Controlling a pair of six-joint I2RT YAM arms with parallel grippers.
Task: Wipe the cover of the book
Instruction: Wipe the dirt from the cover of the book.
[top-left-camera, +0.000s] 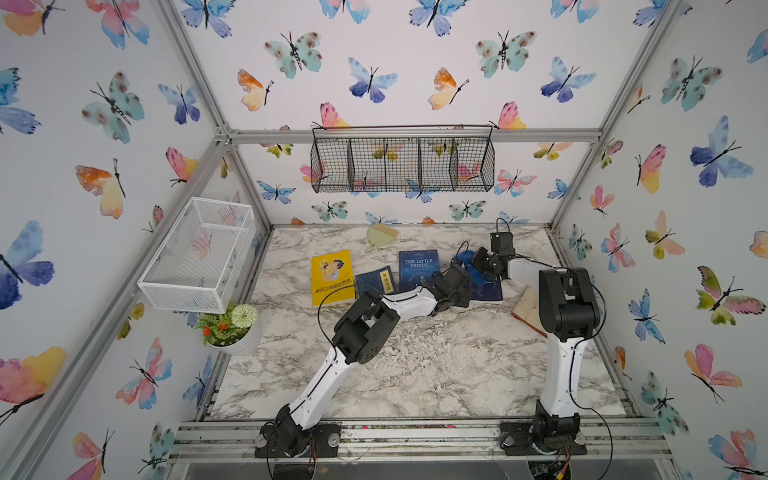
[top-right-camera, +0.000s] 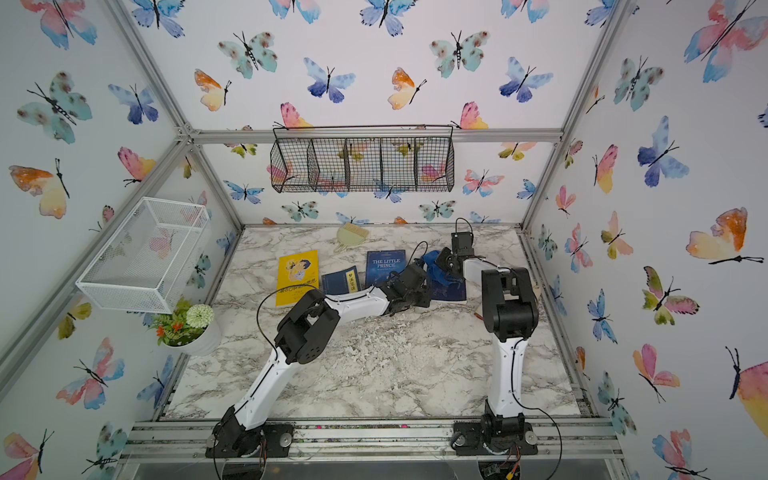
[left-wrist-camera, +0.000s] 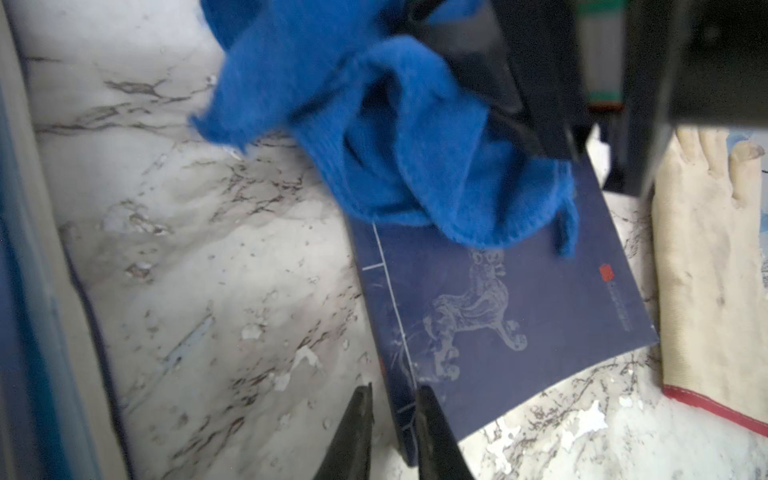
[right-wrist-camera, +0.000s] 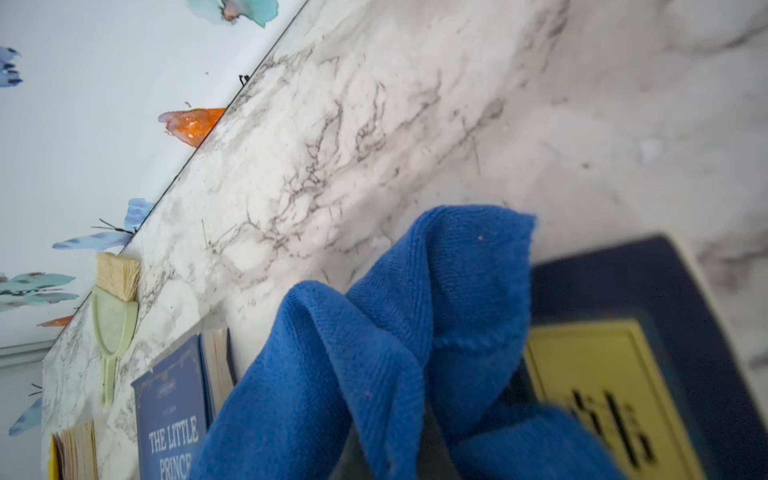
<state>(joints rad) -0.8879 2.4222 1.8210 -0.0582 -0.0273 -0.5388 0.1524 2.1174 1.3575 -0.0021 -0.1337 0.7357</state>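
Observation:
My right gripper has the blue cloth reaching over the book's far edge (top-left-camera: 467, 256) already, so next I sweep it back across its cover toward the book's near part (top-left-camera: 487, 293).
The book (left-wrist-camera: 519, 316) is dark blue with a pale beast drawn on its cover and lies flat on the marble table, right of centre in both top views (top-left-camera: 488, 293) (top-right-camera: 451, 291). My left gripper (left-wrist-camera: 395, 392) is closed over the book's spine edge at a near corner. A crumpled blue cloth (left-wrist-camera: 395, 137) rests on the far part of the cover. My right gripper (top-left-camera: 478, 262) is shut on the cloth, which hides its fingertips in the right wrist view. There the cloth (right-wrist-camera: 395, 332) lies partly over the book's yellow title label (right-wrist-camera: 602, 382).
Left of the wiped book lie "The Little Prince" (top-left-camera: 417, 266), a small dark blue book (top-left-camera: 376, 280) and a yellow book (top-left-camera: 332, 276). A green brush (top-left-camera: 380, 237) lies near the back wall. A cream glove (left-wrist-camera: 706, 270) lies right of the book. A potted plant (top-left-camera: 232, 324) stands at the left.

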